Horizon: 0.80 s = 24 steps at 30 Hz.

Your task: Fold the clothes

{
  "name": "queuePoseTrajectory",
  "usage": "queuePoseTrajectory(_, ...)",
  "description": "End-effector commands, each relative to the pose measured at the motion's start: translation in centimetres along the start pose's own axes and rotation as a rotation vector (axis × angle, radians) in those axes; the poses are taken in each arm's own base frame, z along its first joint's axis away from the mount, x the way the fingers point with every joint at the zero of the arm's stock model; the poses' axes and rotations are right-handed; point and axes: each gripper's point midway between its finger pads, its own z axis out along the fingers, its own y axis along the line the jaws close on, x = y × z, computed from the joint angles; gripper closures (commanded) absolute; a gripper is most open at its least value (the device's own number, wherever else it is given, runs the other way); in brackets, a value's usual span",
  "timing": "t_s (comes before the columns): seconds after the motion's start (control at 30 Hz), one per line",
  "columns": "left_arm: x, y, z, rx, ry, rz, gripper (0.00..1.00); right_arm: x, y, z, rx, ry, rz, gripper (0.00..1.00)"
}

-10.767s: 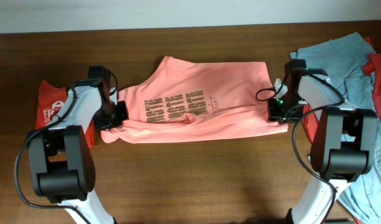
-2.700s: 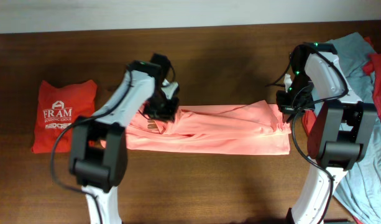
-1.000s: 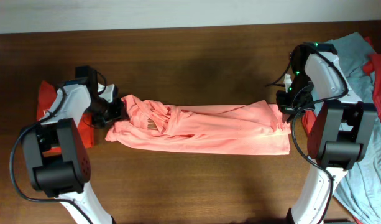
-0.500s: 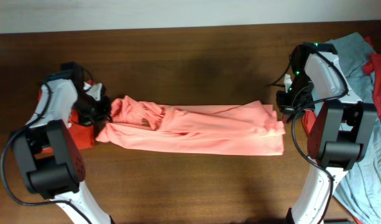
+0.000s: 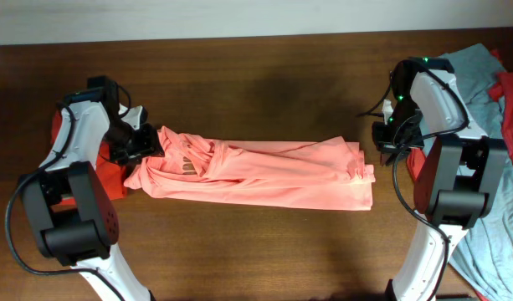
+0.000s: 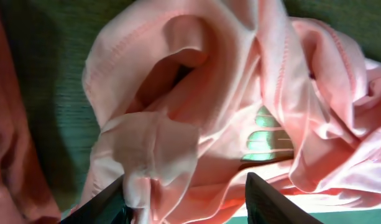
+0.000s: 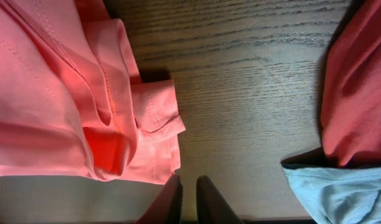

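Observation:
My left gripper should gather the salmon-pink shirt's end [image 5: 152, 181], lift it high and fold it toward the salmon-pink shirt's middle [image 5: 271, 172], because that end lies bunched up next to the orange-red shirt.
The salmon-pink shirt [image 5: 264, 176] lies as a long folded band across the middle of the table, its left end bunched. My left gripper [image 5: 147, 144] sits at that bunched end. In the left wrist view the left gripper [image 6: 190, 202] stands open, with rumpled pink cloth [image 6: 178, 124] lying between the fingers and a wad against the left finger [image 6: 109, 202]. My right gripper [image 5: 388, 142] hangs just off the shirt's right end. Seen from the right wrist, the right gripper [image 7: 189, 196] is slightly open and empty over bare wood, beside the sleeve hem [image 7: 156, 118].
A folded orange-red shirt [image 5: 62, 125] lies at the far left, mostly under the left arm. A light grey-blue shirt [image 5: 465, 71] and a red one [image 5: 511, 92] are heaped at the right edge, close to the right gripper, the red one [image 7: 355, 93] nearest.
The left gripper tugged the shirt's left end leftward, came back slightly right and opened. The whole shirt slid left, so its right end pulled away from the still right gripper.

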Motion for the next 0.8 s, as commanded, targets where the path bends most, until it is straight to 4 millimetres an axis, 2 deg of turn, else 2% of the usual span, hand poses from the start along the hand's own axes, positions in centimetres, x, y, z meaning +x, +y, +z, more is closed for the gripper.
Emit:
queuePoseTrajectory(0.0, 0.0, 1.4, 0.1, -0.079, 0.005, 0.007, 0.42, 0.1, -0.2, -1.6, 0.018, -0.051, -0.009, 0.86)
queuePoseTrajectory(0.13, -0.3, 1.9, 0.5, -0.099, -0.011, 0.010, 0.38, 0.1, -0.2, -1.6, 0.018, -0.050, -0.009, 0.86)
queuePoseTrajectory(0.33, 0.3, 1.7, 3.0, -0.100, -0.008, 0.029, 0.35, 0.1, -0.2, -1.6, 0.018, -0.050, -0.009, 0.86)
queuePoseTrajectory(0.47, 0.8, 2.1, 4.6, -0.100, 0.023, 0.025, 0.38, 0.1, -0.2, -1.6, 0.018, -0.050, -0.009, 0.85)
queuePoseTrajectory(0.5, 0.8, 2.1, 4.8, -0.100, 0.028, 0.024, 0.48, 0.1, -0.2, -1.6, 0.018, -0.049, -0.009, 0.86)
queuePoseTrajectory(0.57, 0.9, 2.0, 4.9, -0.100, 0.032, 0.027, 0.87, 0.1, -0.2, -1.6, 0.018, -0.049, -0.009, 0.85)
queuePoseTrajectory(0.6, 0.9, 2.0, 4.6, -0.100, 0.032, 0.026, 1.00, 0.1, -0.2, -1.6, 0.018, -0.049, -0.009, 0.85)
queuePoseTrajectory(0.7, 0.7, 2.0, 3.6, -0.113, 0.036, 0.023, 1.00, 0.1, -0.2, -1.6, 0.019, -0.048, -0.009, 0.85)
queuePoseTrajectory(0.77, 0.1, 2.7, 1.3, -0.166, 0.020, 0.013, 1.00, 0.2, -0.2, -1.6, 0.019, -0.046, -0.009, 0.85)
